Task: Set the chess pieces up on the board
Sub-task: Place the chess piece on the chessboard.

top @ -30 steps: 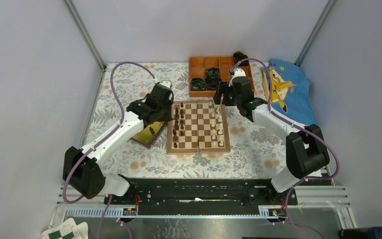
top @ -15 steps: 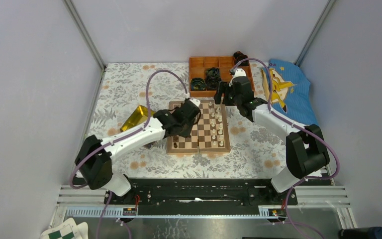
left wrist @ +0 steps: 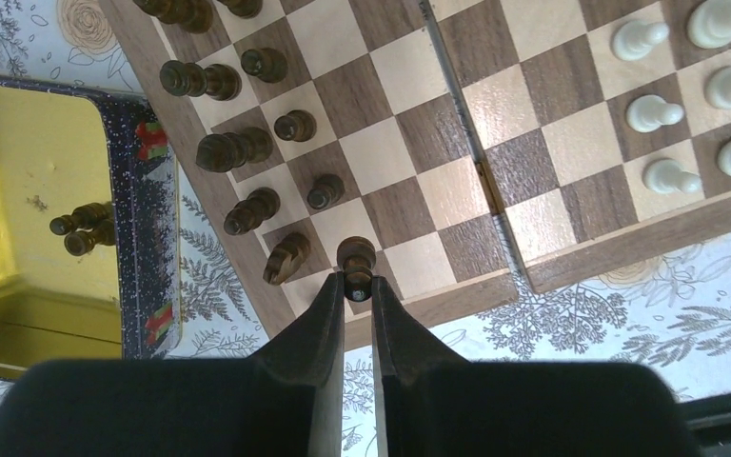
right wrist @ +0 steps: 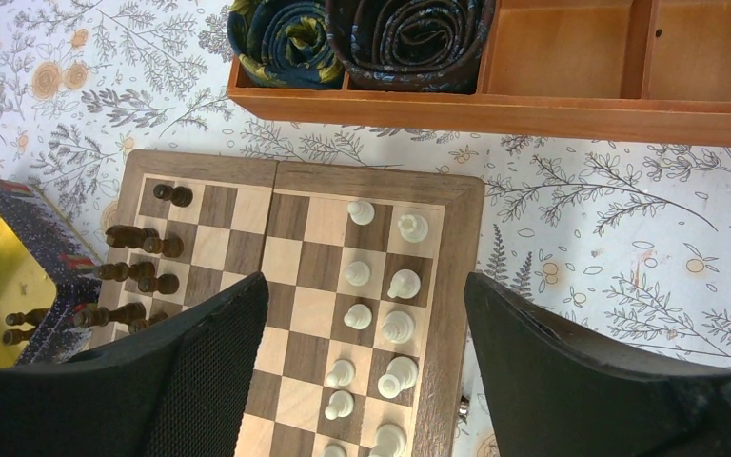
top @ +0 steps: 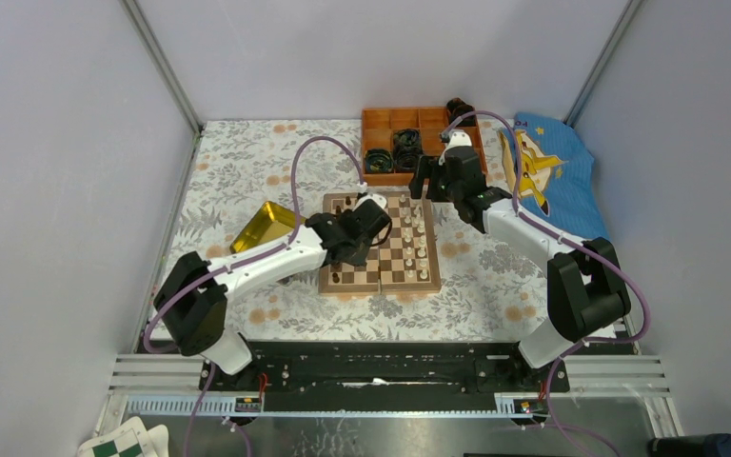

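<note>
The dark brown pawn [left wrist: 355, 254] is base down over the open light square [left wrist: 345, 225] beside the dark knight, so the robot's left gripper should keep lowering it and let go of it there.
The board [top: 390, 267] lies mid-table. Dark brown chess pieces [left wrist: 233, 148] line its left two files, and cream pieces [right wrist: 395, 328] line the right two. My left gripper [left wrist: 356, 284] is shut on a dark brown pawn [left wrist: 356, 255], low over the near-left corner squares beside a dark knight [left wrist: 286, 259]. Whether the pawn touches the board is unclear. My right gripper [right wrist: 364, 282] hangs open above the cream side of the board [right wrist: 309, 309], holding nothing. Two dark pieces [left wrist: 81, 228] lie in the gold tray [left wrist: 38, 143].
The gold tray [top: 265, 227] sits tilted just left of the board. An orange compartmented box [top: 419, 124] with dark coiled rolls [right wrist: 409, 38] stands behind the board. A blue printed cloth [top: 552, 167] lies at the back right. A floral cloth covers the table.
My left arm has swung right from the gold tray to the board's near-left corner, carrying the dark pawn. The right arm has stayed in place.
</note>
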Robot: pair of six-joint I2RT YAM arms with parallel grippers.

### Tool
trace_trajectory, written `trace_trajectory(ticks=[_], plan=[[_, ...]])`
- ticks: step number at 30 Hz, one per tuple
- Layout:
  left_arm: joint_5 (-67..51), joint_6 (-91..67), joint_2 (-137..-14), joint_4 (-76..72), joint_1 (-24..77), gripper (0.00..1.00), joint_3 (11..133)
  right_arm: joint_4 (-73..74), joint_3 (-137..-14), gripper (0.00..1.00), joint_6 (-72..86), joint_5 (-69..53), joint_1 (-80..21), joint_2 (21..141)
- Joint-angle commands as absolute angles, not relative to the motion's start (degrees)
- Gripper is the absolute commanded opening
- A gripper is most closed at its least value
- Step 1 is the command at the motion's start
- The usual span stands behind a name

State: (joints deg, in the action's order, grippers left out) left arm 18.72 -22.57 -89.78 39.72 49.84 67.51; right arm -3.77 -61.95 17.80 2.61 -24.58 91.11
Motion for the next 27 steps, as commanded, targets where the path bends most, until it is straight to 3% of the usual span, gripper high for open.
trace_trajectory(ticks=[1, 2, 3, 27], plan=[[21.99, -24.02, -91.12, 39.73, 49.71, 0.0, 66.65, -5.89, -61.66, 0.89, 17.57, 4.37, -23.78, 88.77], [21.9, -24.18, -91.33, 39.65, 49.64, 0.0, 66.66, -5.89, -61.62, 0.98, 17.58, 4.47, -23.8, 88.77], [21.75, -24.44, -91.47, 39.56, 49.65, 0.0, 66.61, -5.82, -61.68, 1.0, 17.44, 4.48, -23.77, 88.77], [15.43, -25.75, -91.18, 35.27, 45.97, 0.0, 62.69, -6.08, -61.61, 1.0, 17.31, 4.83, -23.73, 89.12]])
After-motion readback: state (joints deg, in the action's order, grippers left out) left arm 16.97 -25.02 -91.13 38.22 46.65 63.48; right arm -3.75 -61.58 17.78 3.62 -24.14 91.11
